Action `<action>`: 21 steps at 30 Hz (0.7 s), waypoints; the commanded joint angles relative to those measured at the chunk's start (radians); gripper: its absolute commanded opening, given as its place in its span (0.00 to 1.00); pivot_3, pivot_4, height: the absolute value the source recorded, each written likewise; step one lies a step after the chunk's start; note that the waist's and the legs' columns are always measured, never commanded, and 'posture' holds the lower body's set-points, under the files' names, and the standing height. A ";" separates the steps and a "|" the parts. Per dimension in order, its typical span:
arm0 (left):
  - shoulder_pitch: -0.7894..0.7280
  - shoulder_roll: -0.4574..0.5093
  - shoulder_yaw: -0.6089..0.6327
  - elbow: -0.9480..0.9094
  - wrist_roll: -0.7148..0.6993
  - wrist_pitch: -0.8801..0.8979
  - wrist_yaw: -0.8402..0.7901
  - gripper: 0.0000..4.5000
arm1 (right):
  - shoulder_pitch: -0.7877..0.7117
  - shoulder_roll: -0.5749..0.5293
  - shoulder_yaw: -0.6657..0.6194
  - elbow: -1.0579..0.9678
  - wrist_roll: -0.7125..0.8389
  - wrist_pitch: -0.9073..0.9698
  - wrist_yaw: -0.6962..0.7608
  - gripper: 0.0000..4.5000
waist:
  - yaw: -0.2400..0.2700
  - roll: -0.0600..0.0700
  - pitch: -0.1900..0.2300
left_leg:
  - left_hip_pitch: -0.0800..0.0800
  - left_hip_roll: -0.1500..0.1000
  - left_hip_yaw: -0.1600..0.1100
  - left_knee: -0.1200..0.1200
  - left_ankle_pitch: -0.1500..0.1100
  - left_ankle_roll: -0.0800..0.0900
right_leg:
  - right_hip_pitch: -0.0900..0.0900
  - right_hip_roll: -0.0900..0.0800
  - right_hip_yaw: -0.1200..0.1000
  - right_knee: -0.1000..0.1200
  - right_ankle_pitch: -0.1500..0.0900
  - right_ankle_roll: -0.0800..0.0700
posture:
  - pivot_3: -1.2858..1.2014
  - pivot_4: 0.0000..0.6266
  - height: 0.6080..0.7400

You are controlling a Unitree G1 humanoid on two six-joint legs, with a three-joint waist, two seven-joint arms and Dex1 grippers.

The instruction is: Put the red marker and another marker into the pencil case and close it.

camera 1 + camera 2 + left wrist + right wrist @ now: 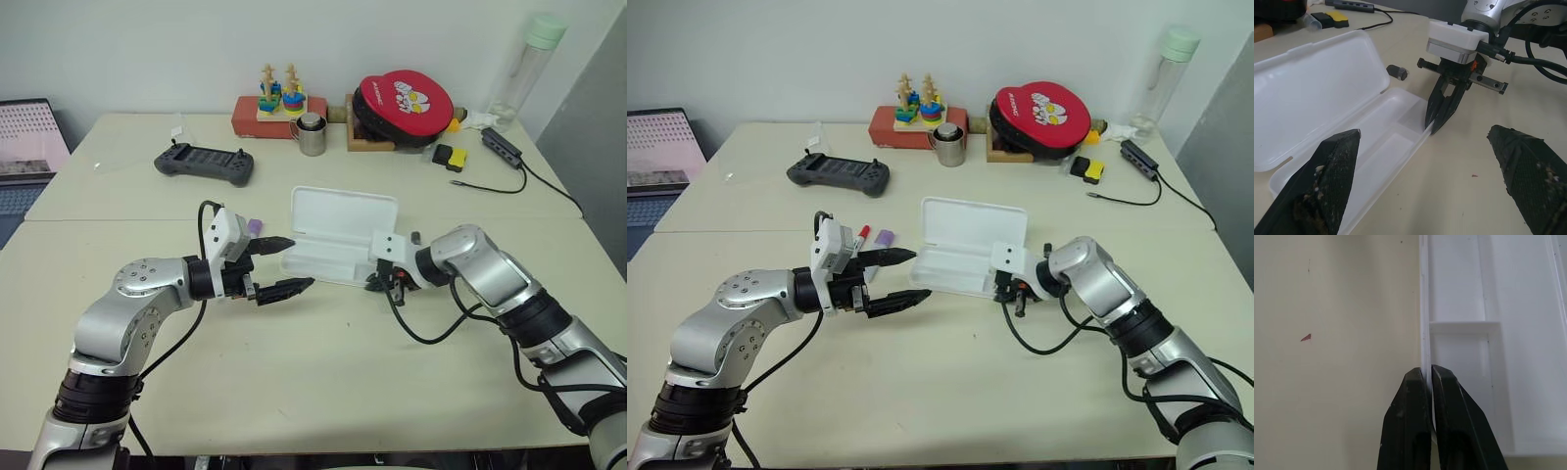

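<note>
The tray's long back compartment (328,249) runs in one unbroken stretch beside the hinge. The red marker will rest flat along it when I lower it inside.
The white pencil case (343,211) lies open mid-table, lid raised toward the back, its shallow divided tray (1528,333) in front with nothing in it. My right gripper (1432,128) is shut on the thin front rim of the tray near its right end; the right wrist view shows the rim pinched between the fingers. My left gripper (302,261) stands open at the case's left end, holding nothing. Behind the left wrist lie the red marker (862,232), mostly hidden, and the pale-lilac marker (885,237).
A small dark cylinder (415,237) lies by the case's right end. Along the back stand a game controller (204,164), metal cup (313,135), toy stacker (279,98), round red pouch (404,103) and bottle (529,64). A cable (500,186) runs at right.
</note>
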 commanded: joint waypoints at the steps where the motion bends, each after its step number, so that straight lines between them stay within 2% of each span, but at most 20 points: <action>1: 0.053 0.061 0.088 -0.041 -0.035 -0.001 -0.021 1.00 | -0.005 -0.039 -0.076 -0.056 0.031 -0.065 0.039 0.01 | -0.002 0.000 0.000 | 0.000 0.000 0.000 0.000 0.000 0.000 | 0.000 0.000 0.000 0.000 0.000 0.000 | 0.52 0.24 1.00; 5: 0.118 0.125 0.159 -0.046 -0.058 0.003 -0.045 1.00 | 0.041 -0.108 -0.095 -0.157 0.063 -0.090 0.107 0.01 | 0.001 0.000 0.000 | -0.001 0.000 -0.001 -0.001 0.000 0.000 | -0.001 0.000 0.000 -0.001 0.000 0.000 | 0.52 0.24 1.00; 10: 0.180 0.161 0.202 -0.054 -0.064 0.002 -0.050 1.00 | 0.117 -0.156 -0.089 -0.254 0.069 -0.125 0.143 0.01 | 0.004 0.000 0.000 | -0.001 0.000 -0.002 -0.001 0.000 0.000 | 0.000 0.000 0.000 -0.002 0.000 0.000 | 0.52 0.24 1.00; 21: 0.172 0.158 0.186 -0.058 -0.065 0.019 -0.020 1.00 | 0.168 -0.142 -0.068 -0.299 0.040 -0.133 0.145 0.01 | 0.004 0.000 0.000 | -0.001 0.000 -0.001 -0.001 0.000 0.000 | 0.000 0.000 0.000 -0.001 0.000 0.000 | 0.52 0.24 1.00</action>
